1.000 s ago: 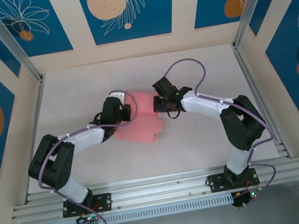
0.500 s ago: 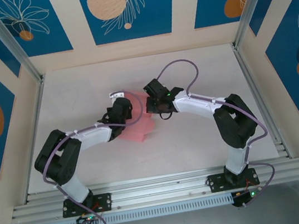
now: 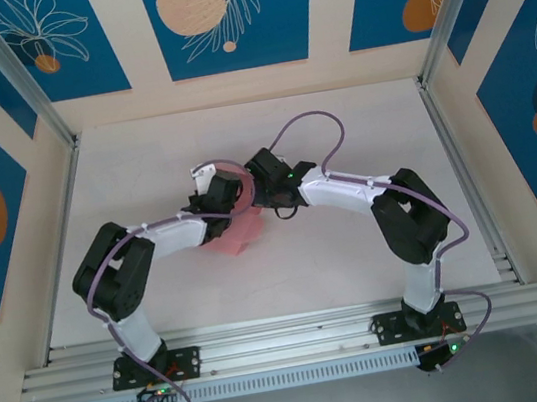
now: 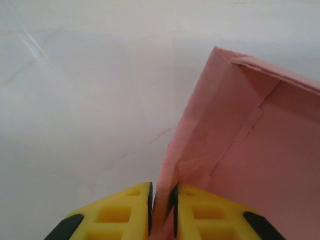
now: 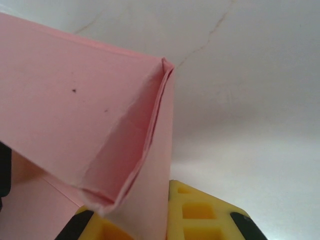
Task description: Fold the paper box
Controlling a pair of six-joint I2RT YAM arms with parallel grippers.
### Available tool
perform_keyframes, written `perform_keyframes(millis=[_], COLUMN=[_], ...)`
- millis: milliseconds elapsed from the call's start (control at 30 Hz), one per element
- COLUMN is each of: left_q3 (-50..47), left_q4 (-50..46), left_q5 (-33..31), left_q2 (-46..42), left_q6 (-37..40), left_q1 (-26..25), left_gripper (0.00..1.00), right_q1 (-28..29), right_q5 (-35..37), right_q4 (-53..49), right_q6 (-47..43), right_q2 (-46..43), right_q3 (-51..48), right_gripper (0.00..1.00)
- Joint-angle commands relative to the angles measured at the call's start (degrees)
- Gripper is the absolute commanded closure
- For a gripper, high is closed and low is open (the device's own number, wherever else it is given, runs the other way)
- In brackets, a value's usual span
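My grippers have the paper box crooked (image 3: 242, 229) between them, so next my left gripper lets go of the box's side (image 4: 184, 127) and grips it again once my right gripper turns the box straight.
The pale pink paper box (image 3: 237, 231) stands partly folded up on the white table, squeezed between both arms near the middle. My left gripper (image 3: 222, 196) is at its left rear side. In the left wrist view the left gripper (image 4: 162, 194) is shut on a thin upright wall of the paper box (image 4: 250, 145), whose inner corner rises to the right. My right gripper (image 3: 266, 194) meets the box from the right. In the right wrist view the right gripper (image 5: 142, 210) is shut on a doubled pink flap of the paper box (image 5: 75, 100), which folds over to the left.
Aluminium rails (image 3: 61, 232) run along both sides of the table, and a rail frame (image 3: 289, 339) runs along its near edge. Blue patterned wall panels (image 3: 226, 15) close in the back and sides. Bare white table (image 3: 358, 258) lies around the box.
Both grippers have come closer together. The pink box has been pushed from a wide flat shape into a narrower, more upright one.
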Motion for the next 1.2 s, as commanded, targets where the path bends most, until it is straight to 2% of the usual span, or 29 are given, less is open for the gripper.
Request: perform_keyframes(millis=[0,133,267,467,633,767,1033,1167], left_q3=[-4.6,-8.4,-8.5,-6.2,-5.8,-5.4,-3.3,-1.3], left_q4=[12.5,18.7,19.4,13.5,10.5,8.3,1.5,-3.7], left_q5=[10.7,18.0,22.7,23.7,23.4,17.8,-0.7,-7.3], left_q2=[-2.7,-5.2,-5.9,-5.7,-6.0,-5.5,-4.6,-4.6], left_q6=[1.5,7.1,13.2,17.3,17.3,14.9,4.4,0.4], left_q1=[2.2,2.3,3.3,5.3,7.3,7.4,7.1,7.2], left_gripper=[0.75,0.71,0.70,0.70,0.70,0.71,0.87,0.93], right_q1=[0.2,-0.1,0.1,0.4,0.5,0.7,1.9,2.1], right_q5=[-4.2,-5.3,-6.2,-6.3,-6.5,-6.7,-6.7,-6.7], right_q4=[-3.0,-2.6,-2.2,-2.5,-2.8,-3.2,-3.2,-3.1], right_q6=[-0.4,-0.7,-1.1,-1.9,-2.5,-2.5,-1.8,-1.2], right_q2=[0.9,1.4,1.1,0.1,-1.1,-1.8,-1.8,-1.7], right_q3=[1.8,2.3,2.6,2.8,2.6,2.6,2.6,2.3], right_gripper=[1.00,1.00,1.00,1.00,1.00,1.00,1.00,1.00])
